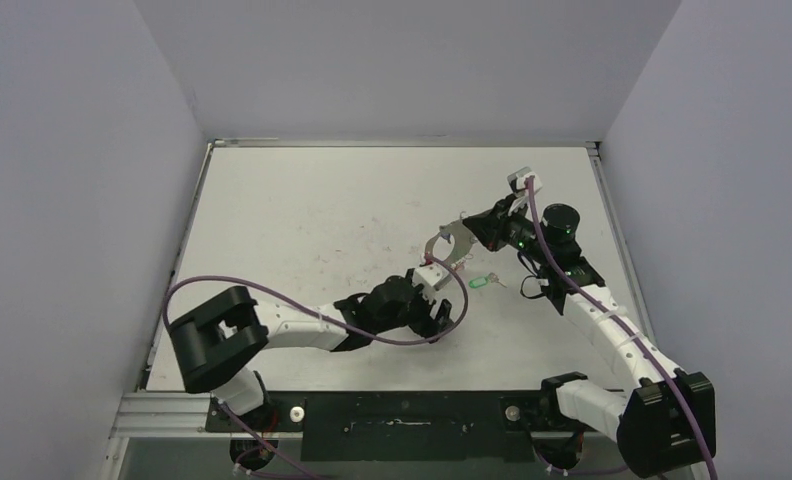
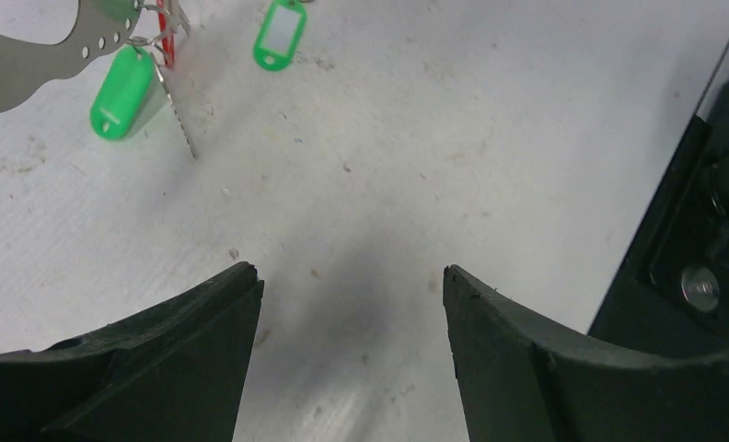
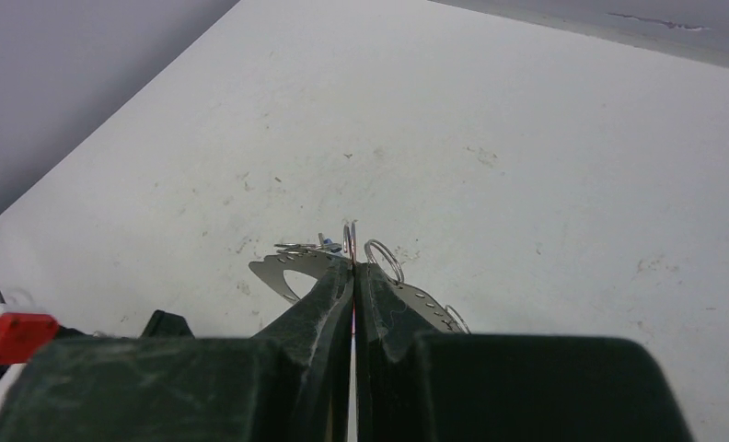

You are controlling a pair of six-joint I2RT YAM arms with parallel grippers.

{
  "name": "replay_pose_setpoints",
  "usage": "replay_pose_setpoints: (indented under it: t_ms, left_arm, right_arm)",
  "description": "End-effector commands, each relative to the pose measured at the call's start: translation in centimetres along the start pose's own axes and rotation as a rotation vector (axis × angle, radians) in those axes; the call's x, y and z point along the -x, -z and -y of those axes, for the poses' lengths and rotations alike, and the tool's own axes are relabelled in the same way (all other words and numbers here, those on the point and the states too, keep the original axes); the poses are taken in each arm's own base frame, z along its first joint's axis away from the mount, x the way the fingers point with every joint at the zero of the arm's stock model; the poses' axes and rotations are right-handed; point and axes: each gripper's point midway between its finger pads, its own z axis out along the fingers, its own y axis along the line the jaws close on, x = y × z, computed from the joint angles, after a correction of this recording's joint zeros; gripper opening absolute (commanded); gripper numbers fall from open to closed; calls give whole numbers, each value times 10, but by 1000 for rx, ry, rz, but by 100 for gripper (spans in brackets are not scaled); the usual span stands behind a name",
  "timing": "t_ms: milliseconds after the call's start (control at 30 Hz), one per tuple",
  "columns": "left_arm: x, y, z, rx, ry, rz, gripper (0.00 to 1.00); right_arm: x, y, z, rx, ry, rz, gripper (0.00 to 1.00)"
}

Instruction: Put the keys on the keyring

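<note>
The loose key's green tag [image 1: 479, 282] is clear of the keyring and narrow across my open fingers, so my left gripper should keep going and close at its key end [image 1: 489, 278].
The keyring [image 1: 459, 241], a silver-grey metal hoop with small wire loops, is held off the table by my right gripper [image 1: 478, 232], which is shut on its rim. In the right wrist view the jaws [image 3: 353, 269] pinch the hoop [image 3: 287, 267] among its wire loops [image 3: 384, 261]. In the left wrist view the hoop [image 2: 20, 55] has a green-tagged key [image 2: 121, 92] and a red tag [image 2: 163, 28] hanging from it. Another green-tagged key [image 1: 478, 283] lies loose on the table and also shows in the left wrist view [image 2: 281, 34]. My left gripper [image 1: 446, 308] [image 2: 347, 276] is open and empty, low over the table.
The white table [image 1: 322, 220] is scuffed and walled in by grey panels. A black rail [image 2: 701, 258] at the near table edge is in front of my left gripper. The right arm's cable [image 1: 532, 215] loops above its wrist.
</note>
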Motion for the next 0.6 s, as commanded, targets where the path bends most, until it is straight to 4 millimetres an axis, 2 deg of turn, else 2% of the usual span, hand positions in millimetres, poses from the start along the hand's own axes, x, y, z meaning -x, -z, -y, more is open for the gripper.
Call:
replay_pose_setpoints:
  t_ms: [0, 100, 333, 467, 567]
  left_arm:
    - [31, -35, -6, -36, 148, 16, 70]
    - [35, -54, -16, -24, 185, 18, 70]
    - [50, -81, -17, -70, 101, 191, 70]
    - [59, -95, -21, -66, 65, 267, 70]
    - [62, -108, -23, -55, 49, 259, 70]
  right_arm:
    - [42, -4, 8, -17, 33, 95, 0]
    - [44, -6, 21, -67, 30, 91, 0]
    - [56, -13, 54, -182, 29, 105, 0]
    - [71, -18, 63, -208, 51, 119, 0]
    - [76, -19, 68, -220, 68, 108, 0]
